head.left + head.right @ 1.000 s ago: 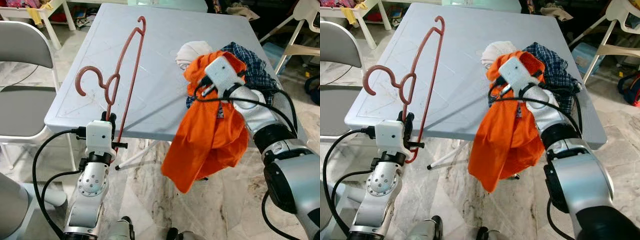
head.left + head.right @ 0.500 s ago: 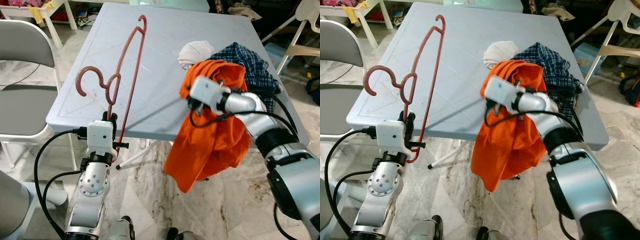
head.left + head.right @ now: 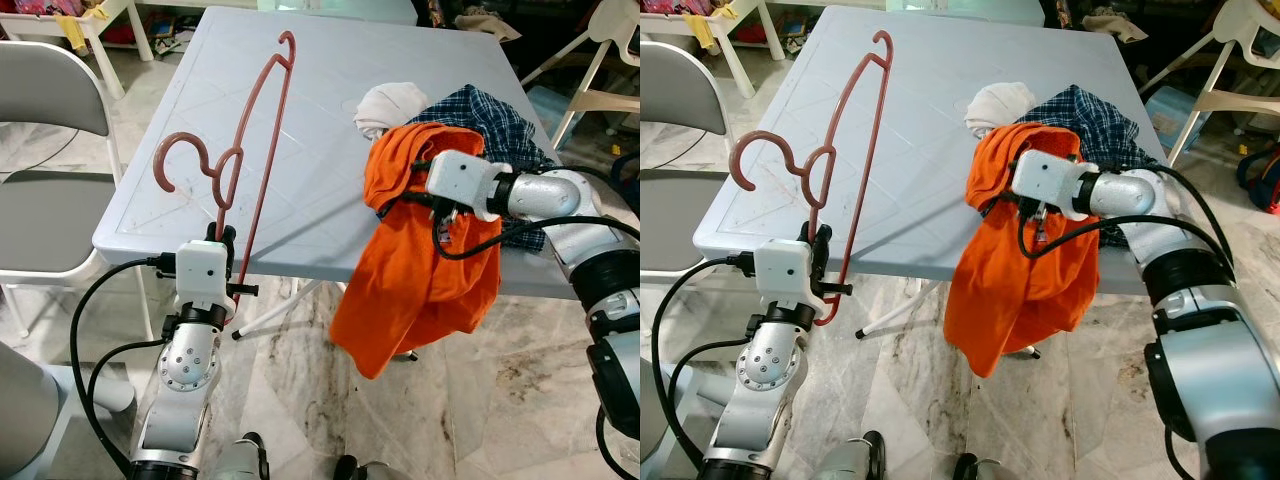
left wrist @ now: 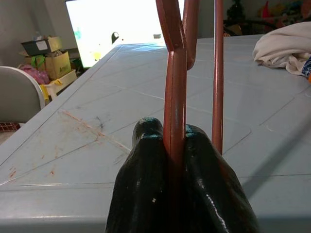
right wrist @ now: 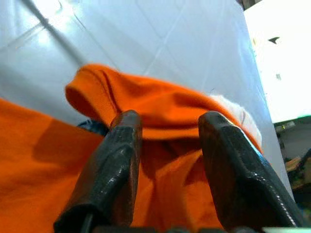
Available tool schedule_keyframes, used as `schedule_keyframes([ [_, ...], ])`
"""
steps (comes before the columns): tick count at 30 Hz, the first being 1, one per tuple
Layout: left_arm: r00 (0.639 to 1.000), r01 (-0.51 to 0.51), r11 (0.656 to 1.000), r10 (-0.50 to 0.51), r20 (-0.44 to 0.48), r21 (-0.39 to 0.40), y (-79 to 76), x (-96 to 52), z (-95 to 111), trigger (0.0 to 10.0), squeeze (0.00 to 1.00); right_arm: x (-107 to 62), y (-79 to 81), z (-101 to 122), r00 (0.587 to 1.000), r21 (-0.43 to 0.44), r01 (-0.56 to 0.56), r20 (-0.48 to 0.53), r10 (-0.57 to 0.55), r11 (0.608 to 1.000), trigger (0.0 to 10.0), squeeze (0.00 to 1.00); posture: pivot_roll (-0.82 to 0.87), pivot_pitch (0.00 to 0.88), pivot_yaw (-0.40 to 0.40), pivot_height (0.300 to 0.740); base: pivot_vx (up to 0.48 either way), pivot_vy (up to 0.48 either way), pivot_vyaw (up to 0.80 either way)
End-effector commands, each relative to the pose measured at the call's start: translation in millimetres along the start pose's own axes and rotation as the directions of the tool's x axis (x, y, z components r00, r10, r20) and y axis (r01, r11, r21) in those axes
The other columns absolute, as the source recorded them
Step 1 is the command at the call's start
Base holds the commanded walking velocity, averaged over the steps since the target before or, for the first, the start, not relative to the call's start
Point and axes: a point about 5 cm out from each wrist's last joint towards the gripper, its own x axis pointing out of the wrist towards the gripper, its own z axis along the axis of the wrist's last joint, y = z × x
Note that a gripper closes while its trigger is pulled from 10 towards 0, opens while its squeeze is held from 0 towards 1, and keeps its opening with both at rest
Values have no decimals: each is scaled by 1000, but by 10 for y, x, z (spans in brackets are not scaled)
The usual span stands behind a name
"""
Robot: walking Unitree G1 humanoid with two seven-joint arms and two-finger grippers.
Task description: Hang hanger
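The orange shirt [image 3: 404, 240] will bunch up into a heap when I lift it back, because the shirt's hanging end [image 3: 390, 320] drops in loose folds over the table's edge.
My left gripper [image 3: 222, 240] is shut on the shoulder arm of a red-brown plastic hanger [image 3: 255, 150], near the hook, at the table's front left edge. In the left wrist view the hanger [image 4: 176, 87] is pinched between the black fingers [image 4: 146, 179]. The hanger stands tilted over the table, hook to the left. An orange shirt [image 3: 420, 290] drapes over the table's front edge and hangs toward the floor. My right gripper [image 3: 400, 195] is at the shirt's upper fold, fingers [image 5: 121, 145] open, with the orange collar [image 5: 160, 107] between the tips.
A light blue table [image 3: 330, 90] carries a blue plaid garment [image 3: 495, 110] and a white cloth [image 3: 390, 100] behind the orange shirt. A grey folding chair [image 3: 40, 130] stands at the left, white chairs [image 3: 600, 95] at the right. Marble floor lies below.
My right arm has swung round the orange shirt and now reaches it from the right side, pointing left. The left gripper and hanger have stayed put.
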Motion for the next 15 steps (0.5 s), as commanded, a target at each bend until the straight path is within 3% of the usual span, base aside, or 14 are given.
schedule_keyframes([
  [1, 997, 30, 1000, -30, -72, -4, -65, -27, -131, 10000, 0, -56, 28, -41, 1000, 31, -15, 9, 15, 999, 10000, 1000, 135, 191, -71, 740, 0, 0, 0],
  [7, 997, 26, 1000, -26, -75, 1, -40, -43, -138, 10000, 0, -285, 2, -231, 991, 183, 133, -2, -135, 974, 10000, 1000, 141, 196, -71, 740, 0, 0, 0],
  [10, 997, 27, 1000, -26, -78, 6, -15, -52, -141, 10000, 0, -437, 112, -397, 980, 300, 199, -39, -197, 933, 10000, 1000, 137, 201, -60, 740, 0, 0, 0],
  [14, 996, 34, 999, -33, -79, 9, -11, -52, -141, 10000, 0, -538, 197, -491, 977, 330, 214, -72, -201, 920, 10000, 1000, 133, 202, -54, 740, 0, 0, 0],
  [15, 996, 46, 999, -45, -79, 10, -21, -46, -140, 10000, 0, -642, 246, -555, 975, 370, 221, -90, -202, 903, 10000, 1000, 120, 202, -42, 740, 0, 0, 0],
])
